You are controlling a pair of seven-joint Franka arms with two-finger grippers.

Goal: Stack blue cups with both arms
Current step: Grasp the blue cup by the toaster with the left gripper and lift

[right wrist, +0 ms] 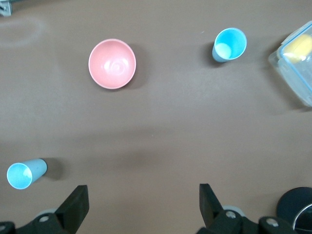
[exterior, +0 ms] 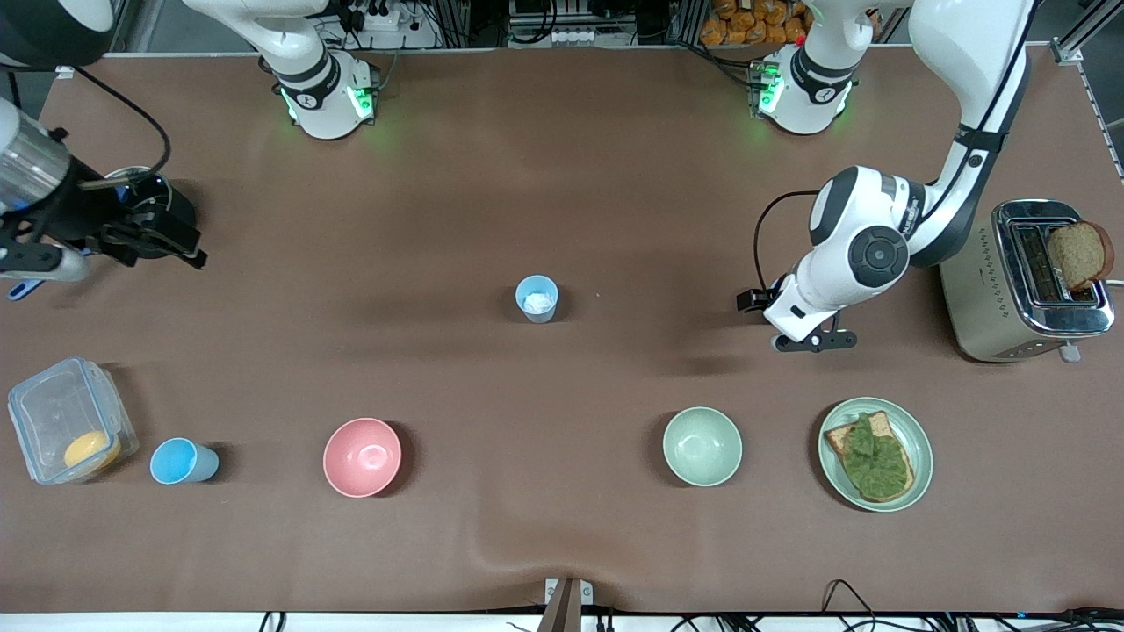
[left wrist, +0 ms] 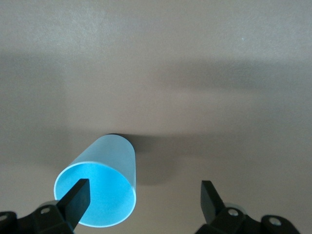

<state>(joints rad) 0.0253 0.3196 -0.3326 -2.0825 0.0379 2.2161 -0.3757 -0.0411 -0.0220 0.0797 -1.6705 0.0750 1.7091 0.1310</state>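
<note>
The empty blue cup (left wrist: 100, 187) should still fit inside the middle blue cup when I lower it, because white stuff (exterior: 537, 304) sits below the middle blue cup's rim.
One blue cup (exterior: 536, 298) stands upright mid-table. It shows small in the right wrist view (right wrist: 22, 174); a third blue cup shows in the left wrist view (left wrist: 109, 161) beside one fingertip. A second blue cup (exterior: 183, 461) stands near the front camera toward the right arm's end, next to a clear box. It also shows in the right wrist view (right wrist: 229, 44). My left gripper (exterior: 753, 303) (left wrist: 144, 195) is open and empty, low at a third blue cup toward the left arm's end from the middle cup. My right gripper (exterior: 176, 246) (right wrist: 144, 200) is open and empty, high over the right arm's end.
A pink bowl (exterior: 362, 456) (right wrist: 112, 63), a pale green bowl (exterior: 702, 446) and a green plate (exterior: 913, 474) with toast and lettuce line the near side. A clear box (exterior: 66, 421) (right wrist: 297, 63) holds something yellow. A toaster (exterior: 1010, 298) holds bread. A black round object (exterior: 154, 206) sits under the right gripper.
</note>
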